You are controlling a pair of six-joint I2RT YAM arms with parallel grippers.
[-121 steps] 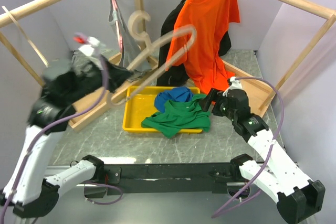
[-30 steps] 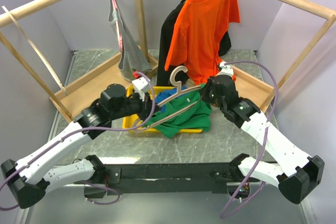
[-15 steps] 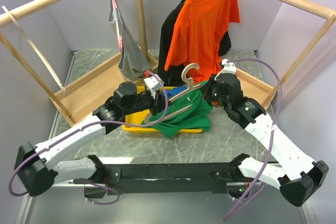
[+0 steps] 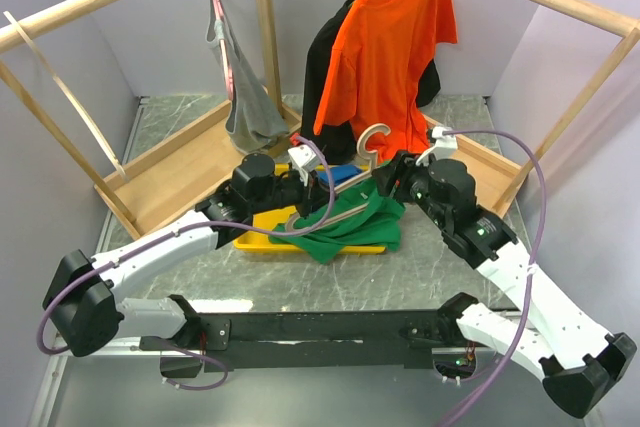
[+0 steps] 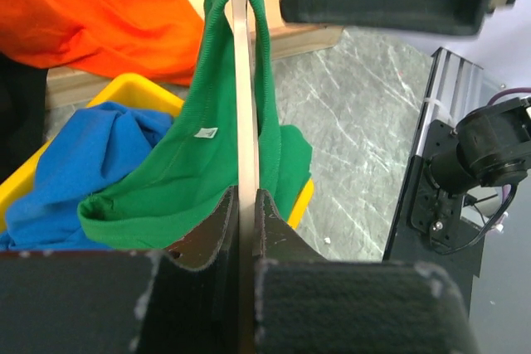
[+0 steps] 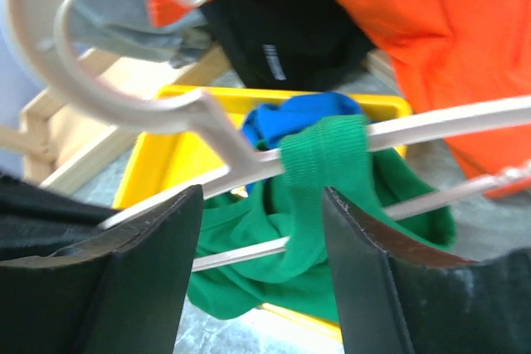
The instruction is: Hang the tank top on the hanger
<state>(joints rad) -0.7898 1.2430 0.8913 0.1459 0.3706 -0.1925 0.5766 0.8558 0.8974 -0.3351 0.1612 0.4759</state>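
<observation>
My left gripper sits on the hanger's empty arm (image 4: 346,185), where the other strap must go, so next my right gripper takes the base of the hanger's hook (image 4: 371,159).
My left gripper (image 4: 308,187) is shut on the upper arm of the pale plastic hanger (image 4: 372,141), left of the hook, over the tray; the left wrist view shows the arm (image 5: 243,80) pinched between the jaws (image 5: 246,205). The bright green tank top (image 4: 345,225) lies mostly in the tray. One of its straps (image 6: 321,155) is looped over the hanger's arm (image 6: 448,122), right of the hook (image 6: 99,6). My right gripper (image 4: 400,181) is open and empty (image 6: 261,230), its jaws either side of that strap and short of it.
A yellow tray (image 4: 262,237) holds the green top and a blue garment (image 4: 335,177). An orange T-shirt (image 4: 385,57) and a black garment hang behind it. A grey tank top (image 4: 245,112) hangs on a pink hanger at the wooden rack's back left.
My left gripper has carried the hanger right and down, up to the right gripper. A green strap now sits on the hanger's arm. The right arm has shifted slightly.
</observation>
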